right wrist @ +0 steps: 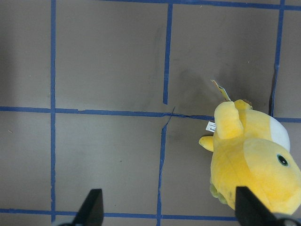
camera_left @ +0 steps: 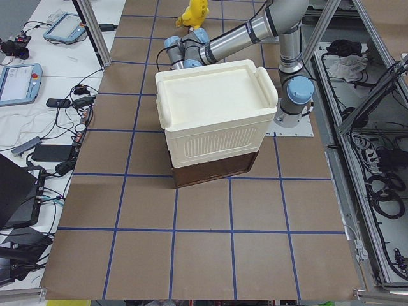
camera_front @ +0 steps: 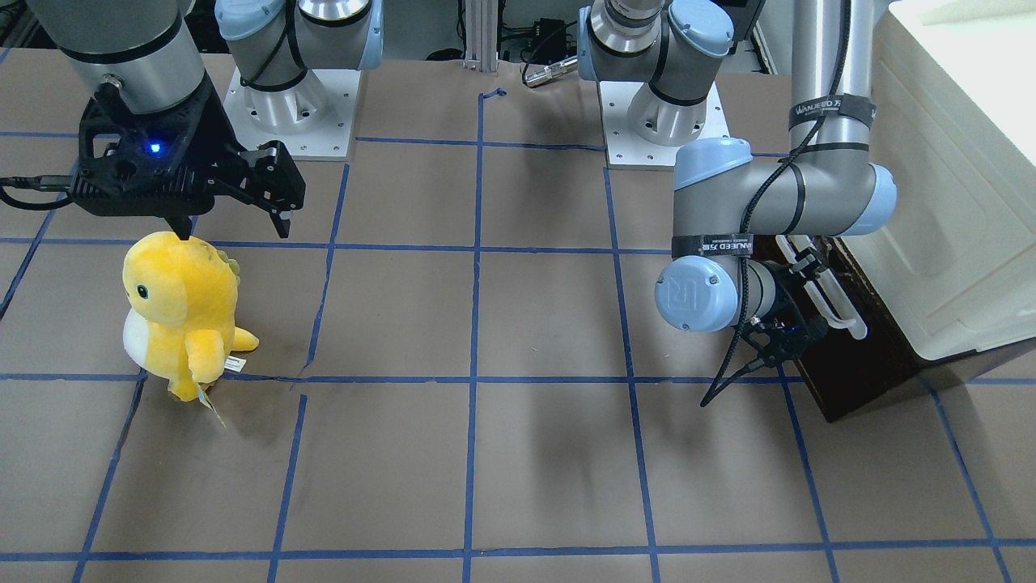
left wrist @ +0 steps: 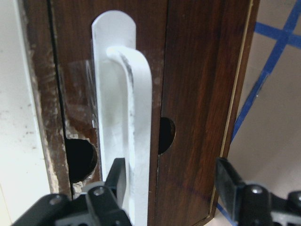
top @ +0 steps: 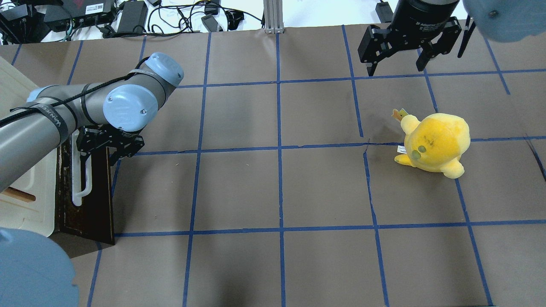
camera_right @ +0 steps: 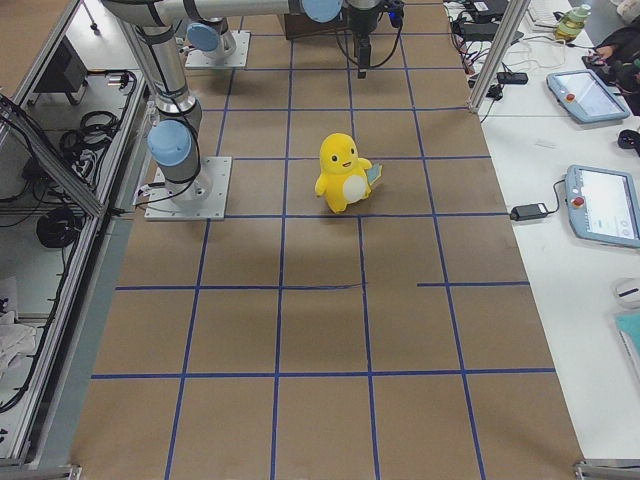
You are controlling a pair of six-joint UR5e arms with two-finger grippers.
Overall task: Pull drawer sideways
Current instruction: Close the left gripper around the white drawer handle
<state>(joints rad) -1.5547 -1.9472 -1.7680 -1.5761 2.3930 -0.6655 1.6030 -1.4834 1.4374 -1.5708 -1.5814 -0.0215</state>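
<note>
My gripper will slide the drawer straight out when it pulls, and the lower panel will stay behind, because a seam splits the dark brown front of the cabinet below the handle.
The drawer shows its dark brown front at the foot of the cream cabinet, on the table's left. Its long white bar handle runs along the front. My left gripper is open at the handle's far end. In the left wrist view the handle lies between the fingers, against the left finger, with a wide gap to the right one. The drawer front stands close against the cabinet. My right gripper is open and empty, held above the table far from the drawer.
A yellow plush toy stands on the table's right side, just under my right gripper; it also shows in the right wrist view. The brown table carries a blue tape grid. Cables and power bricks lie past the far edge.
</note>
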